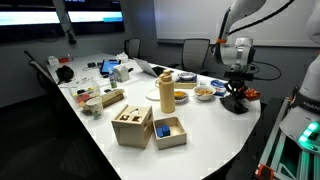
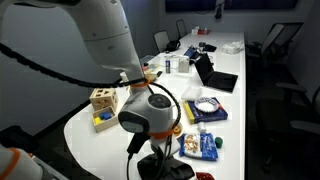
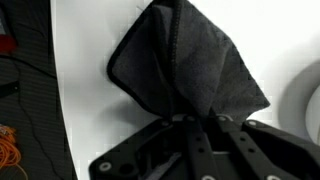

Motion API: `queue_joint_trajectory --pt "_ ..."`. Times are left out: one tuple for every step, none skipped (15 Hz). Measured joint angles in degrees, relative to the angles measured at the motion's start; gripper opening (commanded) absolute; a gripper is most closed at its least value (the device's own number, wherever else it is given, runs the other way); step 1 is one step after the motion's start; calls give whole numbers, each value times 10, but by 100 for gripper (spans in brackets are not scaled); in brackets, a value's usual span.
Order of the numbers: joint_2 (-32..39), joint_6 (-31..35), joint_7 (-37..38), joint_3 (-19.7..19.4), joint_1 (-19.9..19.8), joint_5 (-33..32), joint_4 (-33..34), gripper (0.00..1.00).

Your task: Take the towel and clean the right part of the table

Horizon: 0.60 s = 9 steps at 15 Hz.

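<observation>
The dark grey towel (image 1: 233, 104) lies against the white table. The robot's gripper should go on sliding it until the towel gets to the blue snack packet (image 2: 198, 147), and then let it go.
A dark grey towel (image 3: 185, 65) fills the middle of the wrist view, bunched and pinched between my gripper's (image 3: 192, 125) fingers, lying on the white table (image 3: 85, 90). In an exterior view my gripper (image 1: 236, 92) is down at the table's end, with the dark towel (image 1: 236, 104) under it. In an exterior view the towel shows below the dark fingers (image 2: 160, 165).
Wooden boxes (image 1: 133, 126), a yellow bottle (image 1: 167, 92), a bowl (image 1: 204, 93), laptops and clutter sit along the table. Snack packets (image 2: 200, 145) and a plate (image 2: 207, 106) lie near the arm. Chairs ring the table. An orange cable (image 3: 8, 140) lies past the table edge.
</observation>
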Motion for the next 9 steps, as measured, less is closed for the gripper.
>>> queue_joint_trajectory --pt "0 13 5 0 0 6 -1 2" --pt "-1 28 8 1 1 12 -3 2" --pt "-3 44 12 1 2 18 -5 2" --pt "-6 60 16 2 4 23 -9 2" --pt "-9 77 21 2 6 28 -12 2" --pt "-12 94 26 2 10 33 -16 2" --pt "-16 109 31 2 14 37 -20 2" --pt "-20 121 35 3 18 40 -22 34" --pt "-23 130 38 4 21 42 -24 36"
